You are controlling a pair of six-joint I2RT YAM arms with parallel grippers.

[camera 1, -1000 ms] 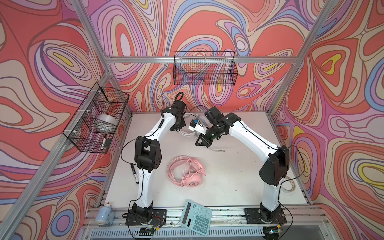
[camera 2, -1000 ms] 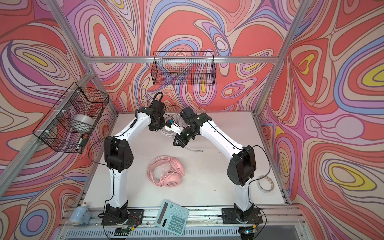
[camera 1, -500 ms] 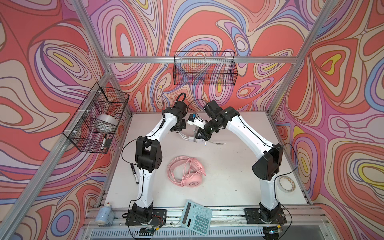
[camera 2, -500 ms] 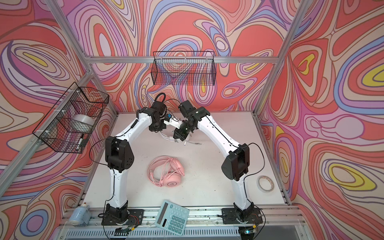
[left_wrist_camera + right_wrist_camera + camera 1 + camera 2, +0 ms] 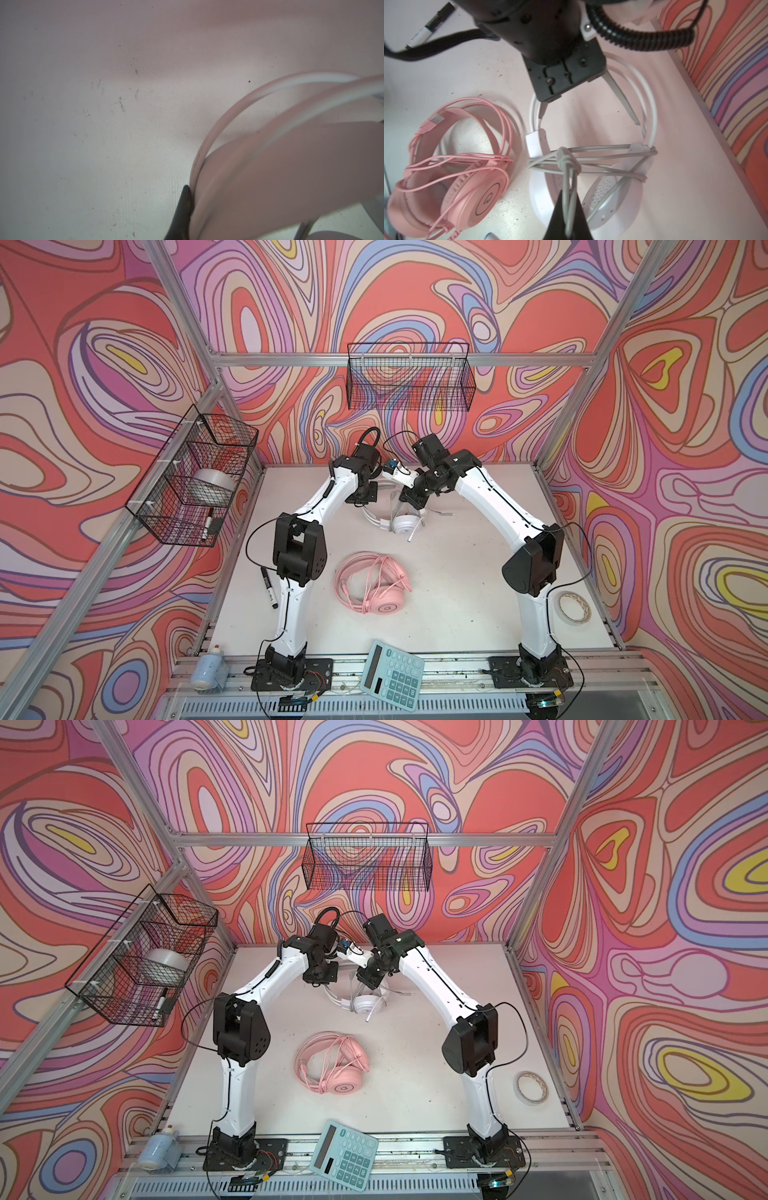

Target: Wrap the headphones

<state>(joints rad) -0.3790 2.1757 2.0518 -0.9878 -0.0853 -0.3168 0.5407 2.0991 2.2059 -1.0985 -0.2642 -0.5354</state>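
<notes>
The cable is wound across both ear cups, so the robot's right gripper keeps pulling the doubled strand over the back ear cup and releases it there.
The white headphones lie at the back of the table, with their greyish cable wound several times across between the ear cups. My left gripper is shut on their grey-lined headband and holds it pulled up. In the left wrist view one black finger presses against that band. My right gripper is shut on a doubled strand of the cable, just above an ear cup. The pink headphones lie mid-table, with their cable looped over them.
A teal calculator sits at the front edge and a tape roll at the right. A marker lies by the left arm and a bottle at the front left. Wire baskets hang on the walls.
My right gripper has moved back and up with the cable, closer to the left gripper. Its elbow has swung back, uncovering the tape roll. The left gripper has hardly moved.
</notes>
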